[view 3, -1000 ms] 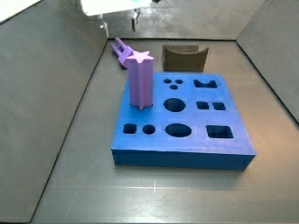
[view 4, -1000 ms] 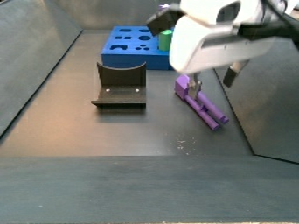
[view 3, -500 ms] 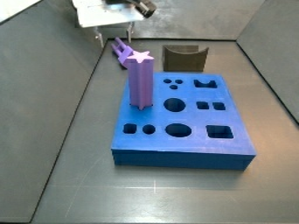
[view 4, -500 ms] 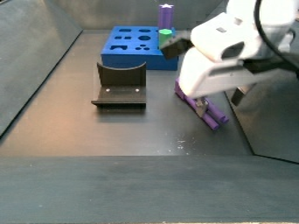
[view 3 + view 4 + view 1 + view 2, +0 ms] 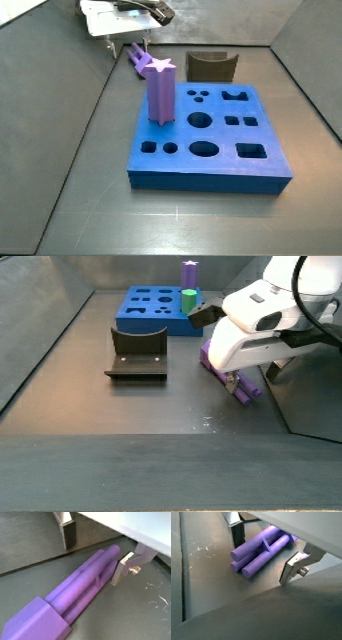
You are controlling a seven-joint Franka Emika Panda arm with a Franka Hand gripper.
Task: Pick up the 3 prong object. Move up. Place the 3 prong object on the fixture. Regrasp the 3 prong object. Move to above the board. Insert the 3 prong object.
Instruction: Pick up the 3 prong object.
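The 3 prong object (image 5: 136,55) will rest at a slant on the fixture's top edge (image 5: 211,59), head up, when the robot places it there, because that edge dips between raised corners.
The 3 prong object (image 5: 80,582) is a purple peg of three parallel rods lying flat on the dark floor by the wall; it also shows as the 3 prong object (image 5: 261,549). My gripper (image 5: 95,552) is low over it and open, one silver finger (image 5: 67,532) on each side of the rods and apart from them. In a side view the gripper (image 5: 130,40) hangs at the far left corner, behind the board (image 5: 214,150). The fixture (image 5: 211,66) stands beyond the board, shown as the fixture (image 5: 136,354) in a side view.
A tall purple post with a star top (image 5: 160,88) stands in the blue board's middle-left hole. The grey side wall (image 5: 54,110) runs close beside the gripper and the peg. A green piece (image 5: 191,298) stands in the board (image 5: 154,311).
The gripper has come down from above onto the 3 prong object, so its fingers now straddle the rods. The object has not moved.
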